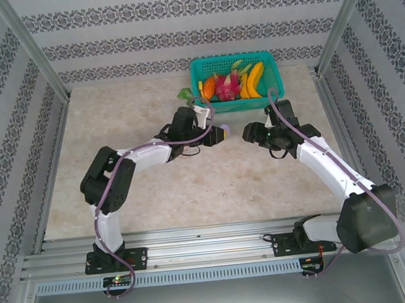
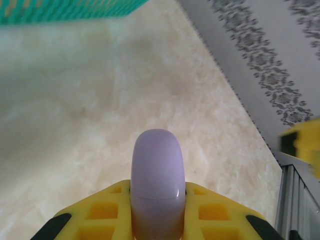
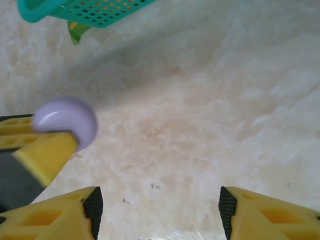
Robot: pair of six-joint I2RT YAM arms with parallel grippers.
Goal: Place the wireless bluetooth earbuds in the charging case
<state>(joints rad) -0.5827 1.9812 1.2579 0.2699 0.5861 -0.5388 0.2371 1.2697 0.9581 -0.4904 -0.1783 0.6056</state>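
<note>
My left gripper is to carry on lowering the charging case and release it there, as the charging case's lid [image 2: 158,162] is shut and there is clear table [image 1: 219,149] in front of the basket.
A lilac, rounded charging case [image 2: 157,165] with its lid closed is pinched between the yellow fingers of my left gripper [image 2: 157,212], which is shut on it. From above, that gripper [image 1: 217,134] holds the case [image 1: 227,131] over the middle of the table, pointing right. My right gripper [image 1: 248,133] faces it from a short gap away. In the right wrist view its jaws [image 3: 160,212] stand open with only bare table between them, and the case [image 3: 67,120] sits at the left, above them. The earbuds are out of view.
A teal basket [image 1: 235,78] of toy fruit stands at the back of the marble-patterned table, its rim in the wrist views [image 3: 85,10]. A small green piece [image 1: 184,94] lies left of it. Patterned walls and metal posts enclose the table.
</note>
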